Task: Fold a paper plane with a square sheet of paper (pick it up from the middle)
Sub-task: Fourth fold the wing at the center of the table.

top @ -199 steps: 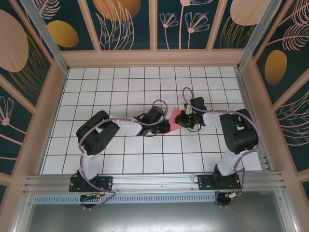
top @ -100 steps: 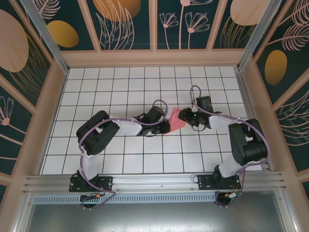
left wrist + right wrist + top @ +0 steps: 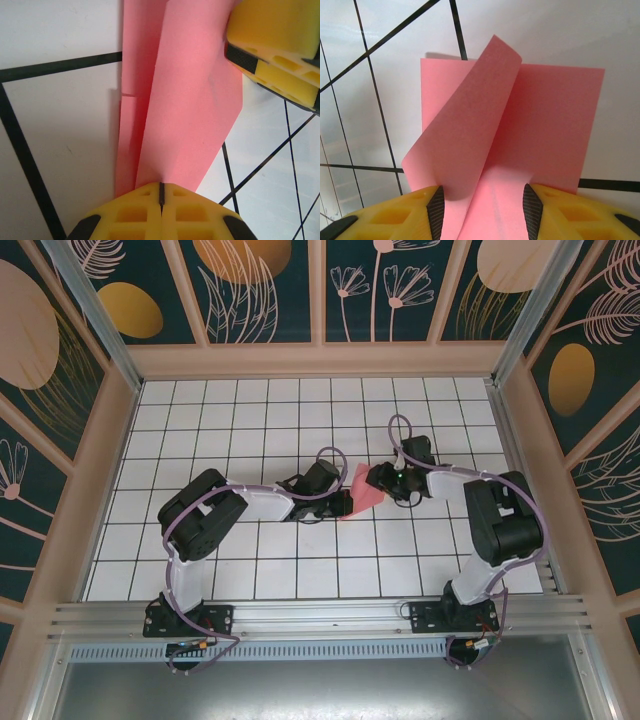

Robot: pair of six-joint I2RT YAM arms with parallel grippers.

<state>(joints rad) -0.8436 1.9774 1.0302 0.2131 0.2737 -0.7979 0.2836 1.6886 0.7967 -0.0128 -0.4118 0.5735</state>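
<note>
The flap curls up loose past the sheet's far edge (image 3: 504, 51). My right gripper should press the flap down (image 3: 451, 131) while my left gripper lets go and moves away.
The pink-red sheet of paper (image 3: 362, 490) lies part-folded on the white grid table, between the two grippers. In the left wrist view the paper (image 3: 190, 100) runs as a narrow creased strip into my left gripper (image 3: 161, 192), which is shut on its near edge. My right gripper (image 3: 484, 212) stands open astride the paper (image 3: 545, 125); a loose flap curls up against its left pad (image 3: 436, 210). From above, the left gripper (image 3: 343, 503) meets the paper's left end and the right gripper (image 3: 378, 480) its right end. The right gripper's yellow fingers (image 3: 272, 35) show over the paper's far corner.
The tiled table (image 3: 250, 420) is walled by wooden panels on three sides (image 3: 320, 360). An aluminium rail (image 3: 320, 618) runs along the near edge, with both arm bases on it. Free tiles lie all round the paper.
My right gripper has opened and let go of the paper, whose flap now springs up. Its arm swung out to the right and partly back. The left gripper has kept its hold, unmoved.
</note>
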